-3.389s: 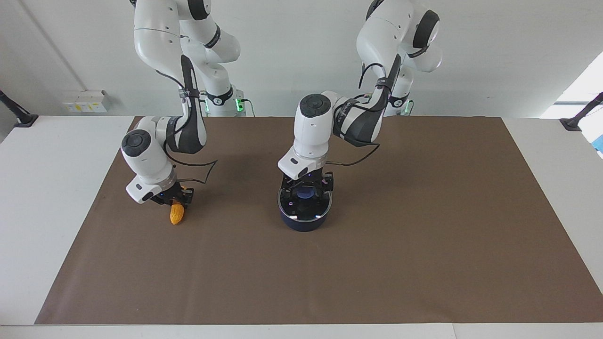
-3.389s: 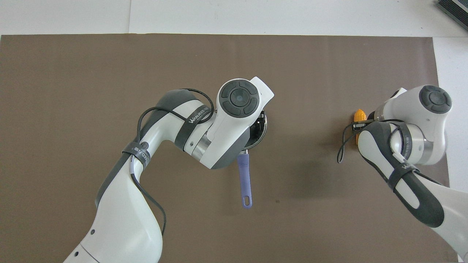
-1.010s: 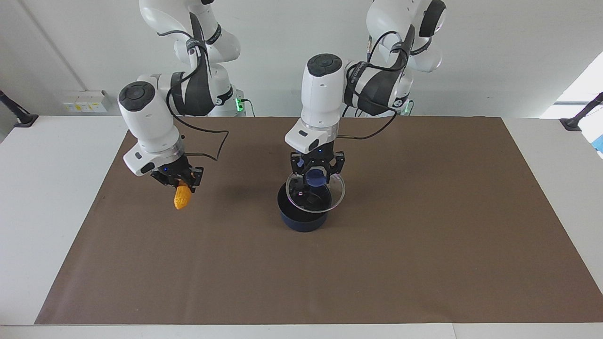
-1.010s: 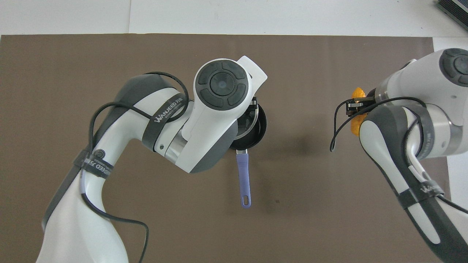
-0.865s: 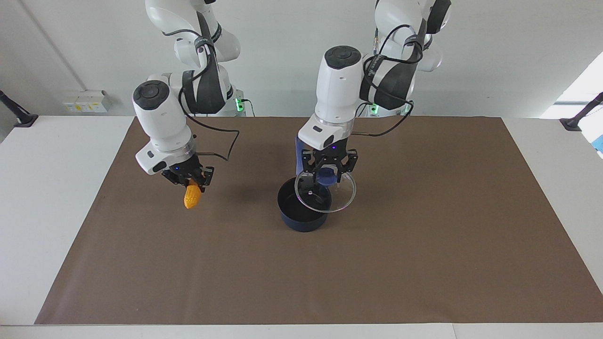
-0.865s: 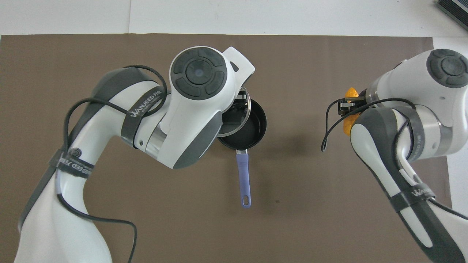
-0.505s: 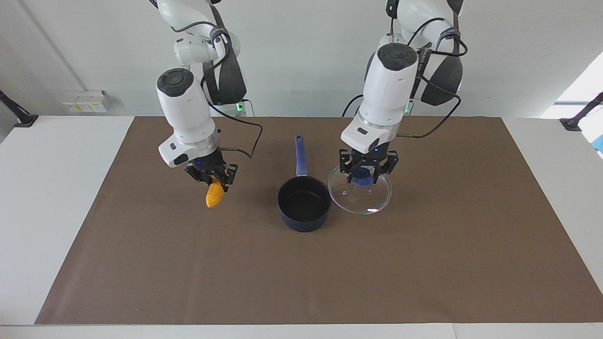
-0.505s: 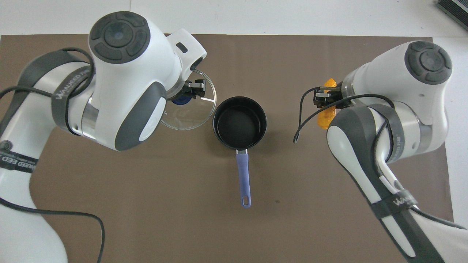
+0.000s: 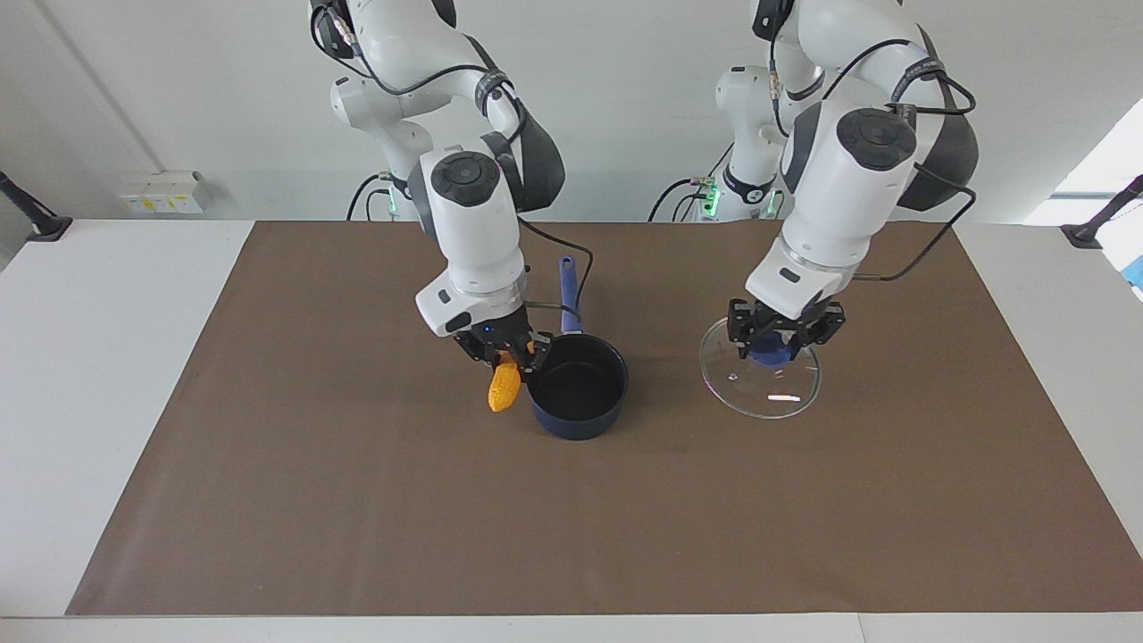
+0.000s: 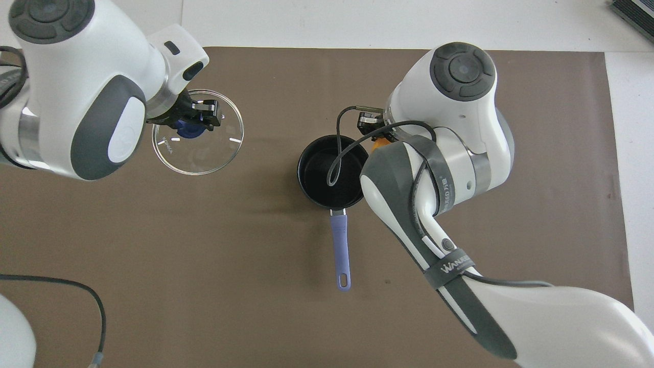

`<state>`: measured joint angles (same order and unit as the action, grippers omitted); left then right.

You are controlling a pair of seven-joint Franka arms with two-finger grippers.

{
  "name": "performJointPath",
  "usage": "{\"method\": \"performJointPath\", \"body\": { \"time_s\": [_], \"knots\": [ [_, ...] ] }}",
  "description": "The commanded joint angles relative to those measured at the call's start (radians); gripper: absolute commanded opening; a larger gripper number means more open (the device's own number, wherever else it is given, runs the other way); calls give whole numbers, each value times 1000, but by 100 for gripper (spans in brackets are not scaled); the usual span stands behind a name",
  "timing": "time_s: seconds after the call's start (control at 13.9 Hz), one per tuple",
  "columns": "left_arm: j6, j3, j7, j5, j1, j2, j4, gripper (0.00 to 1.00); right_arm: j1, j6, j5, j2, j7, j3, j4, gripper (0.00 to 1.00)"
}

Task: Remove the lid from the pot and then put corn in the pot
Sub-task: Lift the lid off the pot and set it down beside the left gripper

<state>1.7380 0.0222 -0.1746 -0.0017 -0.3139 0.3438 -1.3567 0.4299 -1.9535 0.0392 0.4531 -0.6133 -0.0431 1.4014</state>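
Observation:
The glass lid (image 9: 763, 388) is hanging level and clear of the pot. My left gripper keeps moving it away and down to open mat (image 10: 125, 202) until the lid's rim comes to rest.
The dark blue pot (image 9: 576, 418) stands open on the brown mat, black inside, also in the overhead view (image 10: 327, 174). Its long blue handle (image 10: 341, 250) points toward the robots. My right gripper (image 9: 506, 357) is shut on the orange-yellow corn (image 9: 503, 390), which hangs over the mat just beside the pot's rim, on the right arm's side. In the overhead view only a bit of corn (image 10: 377, 144) shows under the right gripper (image 10: 375, 134). My left gripper (image 9: 773, 350) is shut on the blue knob of the glass lid (image 9: 768, 393), high over the mat toward the left arm's end. The lid shows from overhead (image 10: 204, 148) under the left gripper (image 10: 190, 124).
The brown mat (image 9: 571, 536) covers most of the white table (image 9: 89, 357). A cable loop from the right arm hangs over the pot's mouth (image 10: 334, 168). A dark object (image 10: 633, 13) lies at the table's corner farthest from the robots, at the right arm's end.
The left gripper has carried the lid farther from the pot toward the left arm's end and higher. The right gripper has brought the corn across to the pot's rim.

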Motion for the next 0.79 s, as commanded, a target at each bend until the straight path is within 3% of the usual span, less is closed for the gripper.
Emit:
{"method": "performJointPath", "body": {
  "time_s": [0.0,0.29,0.72],
  "knots": [
    [-3,-8,98,-14,77,-66,-90,0,39,41,11,84,-48,2,-105,0],
    [-6,-8,234,-14,177,-71,-110,0,99,27,14,118,-62,2,-88,0],
    [64,-8,392,-15,277,-158,-277,0,105,16,18,125,-32,8,-48,0]
  ]
}}
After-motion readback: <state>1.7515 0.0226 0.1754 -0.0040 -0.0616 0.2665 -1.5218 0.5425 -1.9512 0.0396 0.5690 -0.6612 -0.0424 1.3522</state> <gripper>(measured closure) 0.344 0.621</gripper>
